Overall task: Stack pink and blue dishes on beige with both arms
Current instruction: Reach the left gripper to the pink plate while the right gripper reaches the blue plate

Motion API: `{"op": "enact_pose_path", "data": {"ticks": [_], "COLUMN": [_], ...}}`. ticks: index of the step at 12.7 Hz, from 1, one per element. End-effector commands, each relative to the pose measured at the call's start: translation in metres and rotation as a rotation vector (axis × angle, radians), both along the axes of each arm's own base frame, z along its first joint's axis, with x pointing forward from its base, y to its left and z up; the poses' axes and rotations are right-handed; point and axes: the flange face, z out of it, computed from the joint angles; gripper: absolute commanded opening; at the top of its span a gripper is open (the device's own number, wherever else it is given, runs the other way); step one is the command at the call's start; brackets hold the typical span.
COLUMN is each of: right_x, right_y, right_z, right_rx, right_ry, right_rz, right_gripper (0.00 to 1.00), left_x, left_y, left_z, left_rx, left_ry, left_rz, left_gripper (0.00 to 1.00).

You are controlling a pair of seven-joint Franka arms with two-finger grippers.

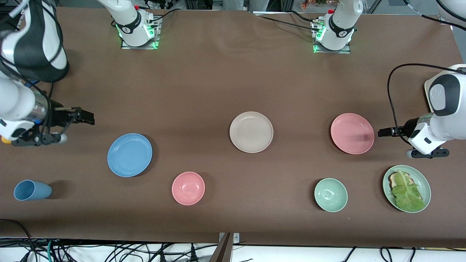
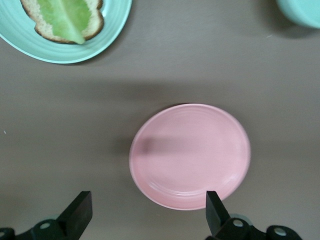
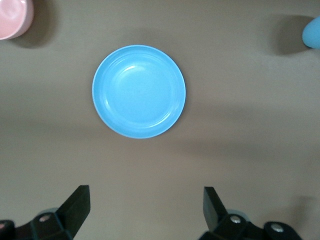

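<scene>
The rim of the pink plate (image 1: 352, 133) looks just as wide as the rim of the beige plate (image 1: 251, 132), so the pink plate will cover the beige plate from view when the robot stacks them.
The pink plate (image 1: 352, 133) lies toward the left arm's end of the table, the blue plate (image 1: 129, 155) toward the right arm's end, and the beige plate (image 1: 251, 131) between them. All three are bare and apart. My left gripper (image 1: 382, 131) hangs open over bare table beside the pink plate's rim. In the left wrist view the pink plate (image 2: 190, 156) lies just ahead of the open left gripper (image 2: 148, 212). My right gripper (image 1: 89, 118) is open over bare table beside the blue plate. The right wrist view has the blue plate (image 3: 139, 91) well ahead of the right gripper (image 3: 146, 207).
Nearer the front camera stand a blue cup (image 1: 32, 190) on its side, a pink bowl (image 1: 188, 188), a green bowl (image 1: 330, 194) and a pale green plate (image 1: 421, 179) with bread and lettuce. The green plate (image 2: 116, 17) lies close to the left gripper.
</scene>
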Motion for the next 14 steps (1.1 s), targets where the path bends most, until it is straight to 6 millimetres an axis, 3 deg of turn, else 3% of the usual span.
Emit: {"op": "enact_pose_path", "data": {"ticks": [1, 6, 8, 10, 13, 14], "right_x": [0.008, 0.028, 0.036, 0.04, 0.043, 0.044], "right_y": [-0.007, -0.054, -0.062, -0.064, -0.059, -0.057], "right_z": [-0.03, -0.146, -0.183, -0.209, -0.232, -0.234], "right_rx": [-0.009, 0.006, 0.008, 0.009, 0.013, 0.013], "right_ry": [-0.013, -0.093, -0.122, -0.147, -0.17, -0.175], "right_rz": [0.017, 0.045, 0.042, 0.039, 0.031, 0.03], "right_gripper": [1.0, 1.0, 1.0, 0.99, 0.93, 0.91], "left_x": [-0.002, -0.033, -0.043, -0.05, -0.055, -0.058], "left_y": [0.014, 0.01, 0.011, 0.018, 0.023, 0.022], "left_z": [-0.034, -0.102, -0.122, -0.14, -0.147, -0.146], "left_rx": [-0.052, -0.029, -0.029, -0.033, -0.045, -0.042], "left_ry": [-0.015, -0.097, -0.101, -0.087, -0.081, -0.088], "left_rz": [-0.032, -0.019, -0.025, -0.011, -0.032, -0.032], "left_gripper": [1.0, 1.0, 1.0, 1.0, 0.99, 0.7]}}
